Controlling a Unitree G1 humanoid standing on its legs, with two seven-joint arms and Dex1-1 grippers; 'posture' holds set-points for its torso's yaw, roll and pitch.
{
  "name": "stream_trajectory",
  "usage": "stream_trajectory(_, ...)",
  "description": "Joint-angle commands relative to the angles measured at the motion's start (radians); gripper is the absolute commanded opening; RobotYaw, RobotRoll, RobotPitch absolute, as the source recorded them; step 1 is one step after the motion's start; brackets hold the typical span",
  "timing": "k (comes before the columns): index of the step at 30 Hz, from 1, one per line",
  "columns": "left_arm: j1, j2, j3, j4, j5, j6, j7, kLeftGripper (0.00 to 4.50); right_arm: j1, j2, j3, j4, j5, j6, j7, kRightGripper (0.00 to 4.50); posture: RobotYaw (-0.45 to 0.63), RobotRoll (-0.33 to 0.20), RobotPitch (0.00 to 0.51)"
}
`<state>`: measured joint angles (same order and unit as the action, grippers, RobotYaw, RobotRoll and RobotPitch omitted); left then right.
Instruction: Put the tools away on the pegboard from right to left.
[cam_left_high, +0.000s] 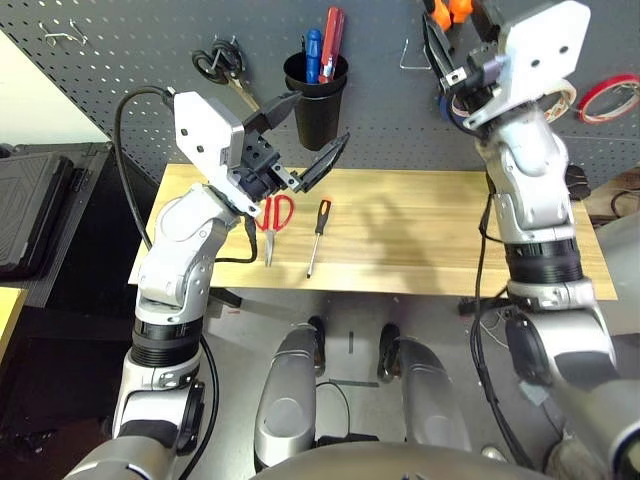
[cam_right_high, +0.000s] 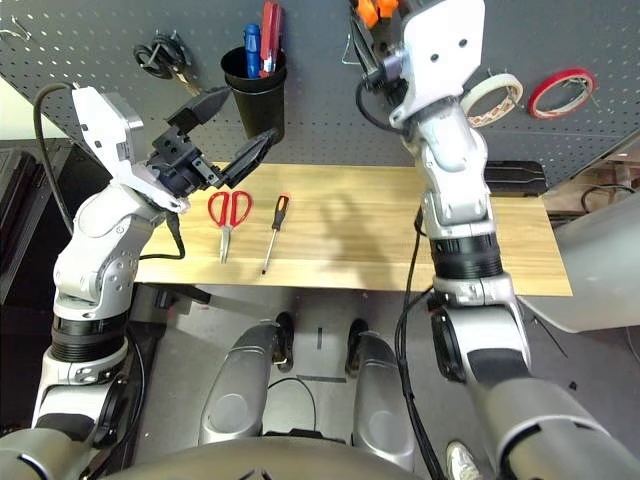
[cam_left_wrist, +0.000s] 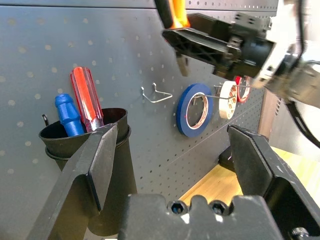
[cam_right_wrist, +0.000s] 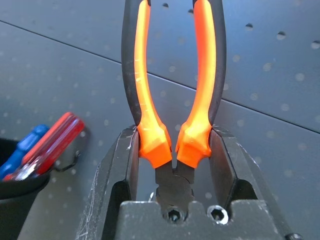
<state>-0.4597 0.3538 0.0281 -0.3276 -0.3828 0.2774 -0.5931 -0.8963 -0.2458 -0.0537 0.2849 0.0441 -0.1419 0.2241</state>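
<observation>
I should keep my right gripper heading toward the wire hook, which is empty, with the pliers' jaws pointing down, and let go once they sit in it.
High in front of the dark pegboard, my right gripper is shut on the orange-and-black pliers, handles pointing away from the wrist. The white tape roll hangs on the pegboard just right of that arm. On the wooden table lie the red-handled scissors and, to their right, the slim screwdriver. My left gripper hovers open above them, facing the black cup holder, with nothing between its fingers.
The cup holder holds a blue and a red screwdriver. Black-handled scissors hang at the board's left. A bare wire hook, a blue tape roll and a red tape roll are also on the board. A black case sits left of the table.
</observation>
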Motion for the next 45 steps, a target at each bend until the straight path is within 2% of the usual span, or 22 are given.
stream_trajectory(1, 0.001, 0.006, -0.013, 0.012, 0.005, -0.008, -0.009, 4.5, -0.065, 0.007, -0.025, 0.115, 0.008, -0.073, -0.016, 2.11, 0.21, 0.0, 0.206)
stream_trajectory(5, 0.0, 0.01, -0.012, 0.016, 0.006, -0.011, -0.009, 4.5, -0.124, 0.015, -0.024, 0.246, 0.007, -0.136, -0.023, 2.11, 0.22, 0.0, 0.207)
stream_trajectory(12, 0.006, 0.024, -0.003, 0.04, 0.012, -0.027, -0.009, 4.5, -0.163, 0.034, -0.022, 0.372, 0.009, -0.198, -0.03, 2.11, 0.23, 0.0, 0.209)
stream_trajectory(23, -0.002, 0.034, -0.004, 0.057, 0.013, -0.036, -0.012, 4.5, -0.189, 0.049, -0.026, 0.514, 0.011, -0.222, -0.049, 2.11, 0.23, 0.0, 0.215)
stream_trajectory(32, 0.002, 0.035, -0.011, 0.072, 0.018, -0.046, -0.017, 4.5, -0.159, 0.061, -0.009, 0.555, -0.005, -0.231, -0.044, 2.11, 0.23, 0.0, 0.22)
stream_trajectory(33, 0.002, 0.035, -0.011, 0.074, 0.019, -0.047, -0.018, 4.5, -0.151, 0.061, -0.006, 0.548, -0.007, -0.246, -0.036, 2.84, 0.23, 0.0, 0.22)
stream_trajectory(38, 0.006, 0.034, -0.01, 0.085, 0.022, -0.056, -0.022, 4.5, -0.093, 0.061, -0.004, 0.491, -0.011, -0.385, -0.025, 4.46, 0.23, 0.0, 0.222)
stream_trajectory(45, 0.024, 0.036, -0.01, 0.091, 0.025, -0.057, -0.02, 4.5, 0.056, 0.018, 0.014, 0.336, -0.024, -0.527, 0.039, 4.46, 0.23, 0.0, 0.229)
